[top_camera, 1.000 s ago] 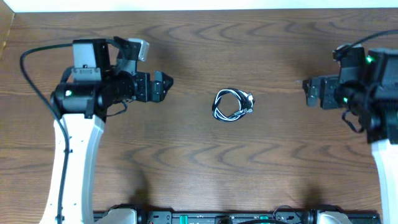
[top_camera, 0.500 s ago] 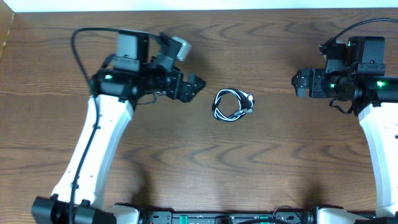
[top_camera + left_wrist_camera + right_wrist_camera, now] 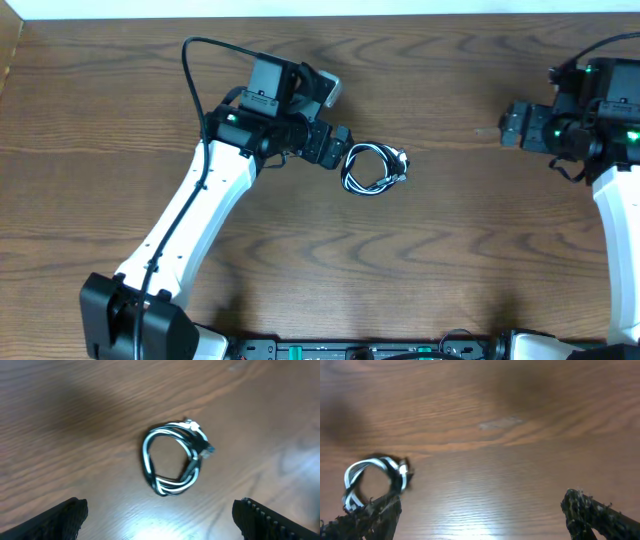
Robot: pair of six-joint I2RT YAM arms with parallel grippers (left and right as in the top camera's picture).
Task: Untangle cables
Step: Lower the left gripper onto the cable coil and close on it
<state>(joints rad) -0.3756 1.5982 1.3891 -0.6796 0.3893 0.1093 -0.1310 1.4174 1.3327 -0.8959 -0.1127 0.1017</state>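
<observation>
The plug ends [image 3: 401, 168] are across the coil from my left gripper, so its open fingers should keep going down to the plain near side [image 3: 347, 179] until they are on both sides of the cords.
The cables [image 3: 372, 168] lie as one small coil of black and white cords with plug ends on the middle of the wooden table. They also show in the left wrist view [image 3: 174, 465] and at the left of the right wrist view [image 3: 374, 479]. My left gripper [image 3: 338, 145] is open and empty, just left of the coil. My right gripper [image 3: 510, 128] is open and empty, well to the right of the coil.
The wooden table [image 3: 320, 270] fills the overhead view, its far edge along the top. The left arm [image 3: 190, 220] stretches diagonally across the table's left half. A faint pale mark [image 3: 500, 422] shows on the wood in the right wrist view.
My left gripper has moved right, from the table's left side up to the coil. My right gripper moved a little left, then back right. The coil has not moved.
</observation>
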